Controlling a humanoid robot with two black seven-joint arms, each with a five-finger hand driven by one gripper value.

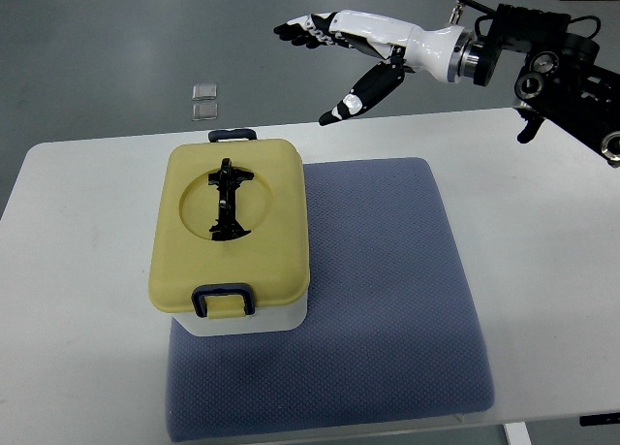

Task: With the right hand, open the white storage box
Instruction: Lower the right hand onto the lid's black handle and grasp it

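The yellow lid (229, 261) will come off whole when I lift it by its handle, because the dark latches (223, 293) are flipped up at both ends of the box.
A white storage box (254, 319) with a yellow lid (231, 227) sits on the left part of a blue-grey mat (387, 290). The lid is down, with a black folding handle (227, 200) in its round recess and dark latches at the near (223, 301) and far (232, 134) ends. My right hand (325, 57) hovers above the table's far edge, up and to the right of the box, apart from it. Its fingers are spread and hold nothing. The left arm does not show.
The white table (542, 241) carries the mat and box; its far edge runs behind the box. Two small clear squares (204, 102) lie on the grey floor beyond. The right arm's black wrist joints (562, 72) hang over the table's far right corner.
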